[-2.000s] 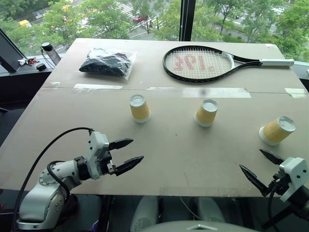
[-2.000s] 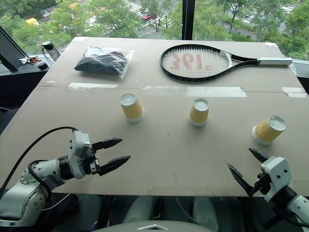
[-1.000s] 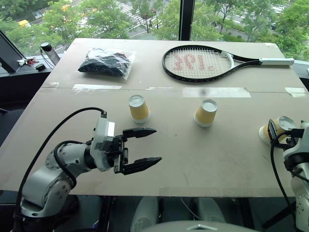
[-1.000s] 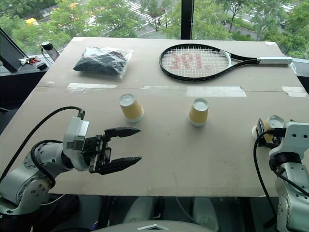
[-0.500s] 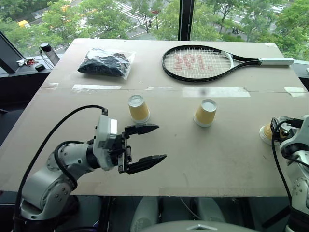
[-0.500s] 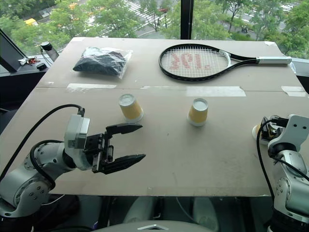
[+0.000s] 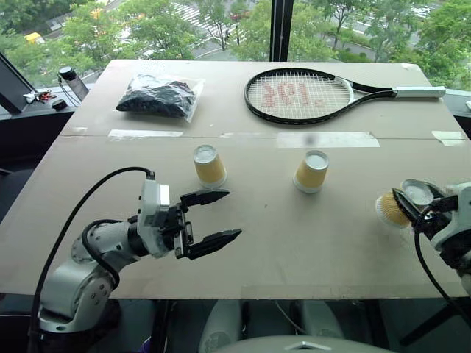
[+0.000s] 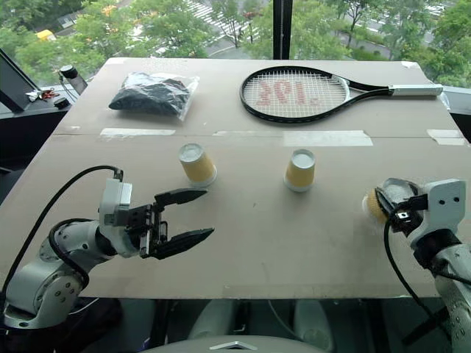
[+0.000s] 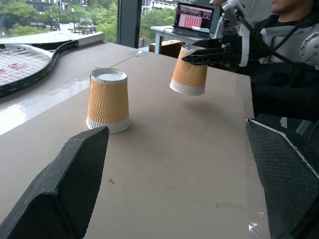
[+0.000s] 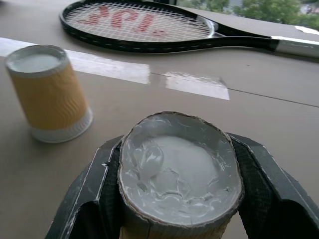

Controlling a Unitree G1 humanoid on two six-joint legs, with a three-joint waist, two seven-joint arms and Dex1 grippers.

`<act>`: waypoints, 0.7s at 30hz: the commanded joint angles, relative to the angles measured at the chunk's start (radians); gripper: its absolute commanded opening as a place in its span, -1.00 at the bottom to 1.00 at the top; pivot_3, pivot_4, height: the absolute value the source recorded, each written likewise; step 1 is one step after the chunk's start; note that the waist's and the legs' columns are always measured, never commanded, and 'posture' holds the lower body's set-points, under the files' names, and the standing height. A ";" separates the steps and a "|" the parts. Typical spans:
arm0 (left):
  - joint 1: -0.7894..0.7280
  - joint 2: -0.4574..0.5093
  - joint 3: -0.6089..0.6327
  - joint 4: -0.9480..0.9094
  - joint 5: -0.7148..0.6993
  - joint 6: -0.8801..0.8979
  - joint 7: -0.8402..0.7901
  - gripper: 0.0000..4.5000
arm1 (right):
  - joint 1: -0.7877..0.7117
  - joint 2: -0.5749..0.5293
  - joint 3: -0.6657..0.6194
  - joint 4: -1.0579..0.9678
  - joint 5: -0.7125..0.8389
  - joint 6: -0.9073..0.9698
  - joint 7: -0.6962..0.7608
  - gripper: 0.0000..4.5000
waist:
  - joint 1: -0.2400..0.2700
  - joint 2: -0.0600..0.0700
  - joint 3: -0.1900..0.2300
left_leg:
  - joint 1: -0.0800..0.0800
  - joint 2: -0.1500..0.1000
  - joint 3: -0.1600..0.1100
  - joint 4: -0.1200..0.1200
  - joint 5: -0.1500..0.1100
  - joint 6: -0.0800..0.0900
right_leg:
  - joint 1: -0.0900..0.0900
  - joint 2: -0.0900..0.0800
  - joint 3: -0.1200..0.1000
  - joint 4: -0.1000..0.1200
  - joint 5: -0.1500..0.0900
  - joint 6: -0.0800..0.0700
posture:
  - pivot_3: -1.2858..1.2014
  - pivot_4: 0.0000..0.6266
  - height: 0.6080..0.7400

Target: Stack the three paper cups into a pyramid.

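I keep carrying the held cup (image 7: pixel 394 209), which hangs base up, with my right gripper to the gap (image 7: pixel 255 189) between the standing cups, which is free, until it stands there.
Two paper cups stand upside down on the table: one on the left (image 7: pixel 210 165) and one in the middle (image 7: pixel 311 170). The third cup (image 7: pixel 388 208) hangs just above the table at the right, base up and slightly tilted, with my right gripper (image 7: pixel 402 205) shut on its ribbed side. The right wrist view looks onto that cup's white base (image 10: pixel 179 172), squeezed oval between the fingers. My left gripper (image 7: pixel 233 214) is open and empty, pointing right, low over the table in front of the left cup. Between its fingers the left wrist view shows the middle cup (image 9: pixel 108 101) and the held cup (image 9: pixel 188 74).
A tennis racket (image 7: pixel 302 95) and a bagged black bundle (image 7: pixel 158 95) lie at the far side of the table. Pale tape strips (image 7: pixel 324 139) cross the table behind the cups. Beyond the table's right side are a person and a laptop (image 9: pixel 192 15).
My right gripper has shut on the upside-down right cup, lifted it off the table and carried it a little leftward. The left gripper has stayed open and risen slightly.
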 commanded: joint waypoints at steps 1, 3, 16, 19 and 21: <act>0.027 0.023 0.035 0.015 -0.013 -0.024 -0.063 1.00 | -0.065 -0.056 0.120 -0.104 0.065 0.030 0.044 -0.03 | 0.000 -0.001 -0.001 | 0.000 0.000 0.000 0.000 0.000 0.000 | 0.000 0.000 0.000 0.000 0.000 0.000 | 0.03 -0.52 1.00; 0.056 0.049 0.066 0.018 -0.046 0.005 -0.087 1.00 | -0.174 -0.045 0.248 -0.088 0.033 0.043 0.008 -0.03 | -0.003 -0.003 -0.001 | 0.000 0.000 0.000 0.001 0.000 0.000 | 0.000 0.000 0.000 0.000 0.000 0.000 | 0.03 -0.52 1.00; 0.155 0.064 0.177 -0.010 -0.078 0.033 -0.084 1.00 | -0.439 0.008 0.586 0.093 -0.154 -0.045 0.035 -0.03 | 0.005 -0.004 0.000 | -0.003 -0.001 -0.003 0.001 0.000 0.000 | 0.000 -0.006 -0.004 -0.003 0.000 0.000 | 0.03 -0.52 1.00; 0.171 0.063 0.205 -0.011 -0.088 0.041 -0.075 1.00 | -0.545 0.054 0.686 0.199 -0.235 -0.065 0.031 -0.03 | -0.001 -0.004 0.000 | -0.002 -0.001 -0.003 0.000 0.000 0.000 | 0.000 -0.006 -0.004 -0.002 0.000 -0.001 | 0.03 -0.52 1.00; 0.182 0.065 0.218 -0.015 -0.094 0.045 -0.074 1.00 | -0.598 0.084 0.717 0.241 -0.258 -0.064 0.034 -0.03 | 0.000 -0.004 0.000 | -0.002 -0.001 -0.003 0.001 0.000 0.000 | -0.001 -0.006 -0.005 -0.002 0.000 0.000 | 0.03 -0.52 1.00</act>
